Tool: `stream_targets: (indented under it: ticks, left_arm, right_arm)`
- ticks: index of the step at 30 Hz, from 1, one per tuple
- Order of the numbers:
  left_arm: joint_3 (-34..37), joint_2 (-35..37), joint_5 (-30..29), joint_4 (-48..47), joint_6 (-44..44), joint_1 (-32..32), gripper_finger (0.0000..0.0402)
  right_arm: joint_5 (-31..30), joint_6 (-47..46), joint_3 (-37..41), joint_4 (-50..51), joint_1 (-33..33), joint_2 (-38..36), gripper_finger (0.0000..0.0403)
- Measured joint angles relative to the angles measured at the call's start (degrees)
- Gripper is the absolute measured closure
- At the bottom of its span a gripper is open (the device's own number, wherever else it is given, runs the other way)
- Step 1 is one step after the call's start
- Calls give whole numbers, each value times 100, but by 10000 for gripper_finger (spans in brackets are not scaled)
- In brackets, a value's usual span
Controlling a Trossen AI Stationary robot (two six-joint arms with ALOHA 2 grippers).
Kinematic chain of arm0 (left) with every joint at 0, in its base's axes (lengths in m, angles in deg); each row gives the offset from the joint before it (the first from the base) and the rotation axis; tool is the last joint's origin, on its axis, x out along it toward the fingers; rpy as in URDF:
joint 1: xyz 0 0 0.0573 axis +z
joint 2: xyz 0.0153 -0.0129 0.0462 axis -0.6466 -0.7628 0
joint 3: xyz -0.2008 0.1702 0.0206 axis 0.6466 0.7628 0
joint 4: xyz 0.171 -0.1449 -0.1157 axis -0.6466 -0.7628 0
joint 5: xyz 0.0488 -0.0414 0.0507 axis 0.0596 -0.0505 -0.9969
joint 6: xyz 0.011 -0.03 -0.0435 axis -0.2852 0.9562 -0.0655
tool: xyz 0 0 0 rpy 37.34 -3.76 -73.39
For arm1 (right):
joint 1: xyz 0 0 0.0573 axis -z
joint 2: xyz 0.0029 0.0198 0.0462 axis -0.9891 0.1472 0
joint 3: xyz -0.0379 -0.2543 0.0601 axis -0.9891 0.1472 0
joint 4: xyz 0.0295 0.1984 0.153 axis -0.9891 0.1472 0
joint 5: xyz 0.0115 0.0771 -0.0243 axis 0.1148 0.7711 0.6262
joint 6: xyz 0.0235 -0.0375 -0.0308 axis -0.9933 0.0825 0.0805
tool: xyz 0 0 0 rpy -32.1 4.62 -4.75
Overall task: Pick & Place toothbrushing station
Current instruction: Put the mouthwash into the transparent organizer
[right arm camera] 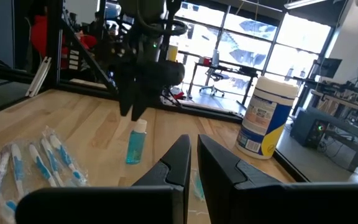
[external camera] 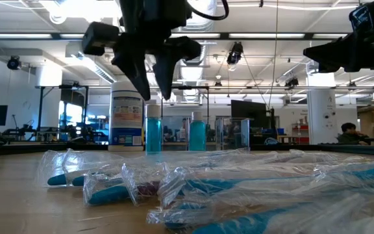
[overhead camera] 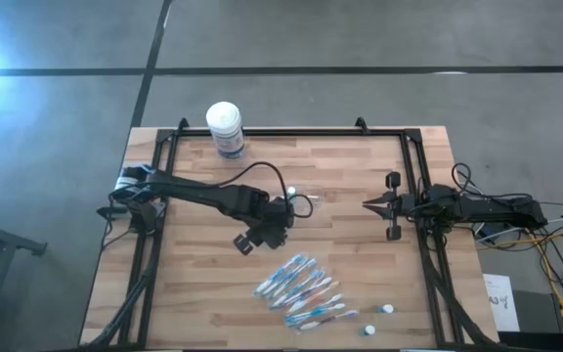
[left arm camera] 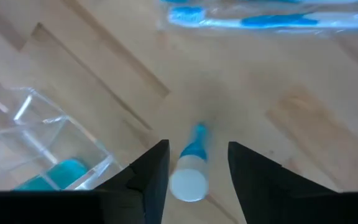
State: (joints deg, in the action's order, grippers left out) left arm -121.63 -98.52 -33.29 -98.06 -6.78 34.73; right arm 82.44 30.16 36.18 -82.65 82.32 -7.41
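Note:
Next, my left gripper keeps its fingers open and goes lower around the cap point(left arm camera: 189, 185) before lifting the bottle, because they end just above the bottle's white cap point(external camera: 152, 111).
Several blue-and-white toothbrushes point(overhead camera: 301, 288) in clear wrappers lie in a loose heap near the table's front. My left gripper point(left arm camera: 197, 162) is open and points down over a tiny blue tube with a white cap point(left arm camera: 190, 177). The tube stands upright on its base at the table's middle point(right arm camera: 135, 142), just below and between the fingertips and clear of them. A clear plastic cup point(left arm camera: 36, 137) stands beside it, with something blue behind or inside it. Two more tiny capped tubes point(overhead camera: 387, 309) stand upright at the front right. My right gripper point(overhead camera: 369, 204) is shut and empty at the right.
A white-lidded canister with a blue label point(overhead camera: 225, 129) stands at the far edge, left of centre. A dark frame point(overhead camera: 413, 156) runs round the table's edges. Bare wood lies between the heap of toothbrushes and the cup.

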Motion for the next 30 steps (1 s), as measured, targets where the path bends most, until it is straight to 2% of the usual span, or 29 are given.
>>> stream_targets:
  ticks: [4,30]
  left_arm:
    - [130,0,-159,104,24,35,234]
    - [514,1,-139,260,-222,135,236]
  right_arm:
    - [-1,0,0,-4,0,0,374]
    - [-3,0,0,-11,0,2,374]
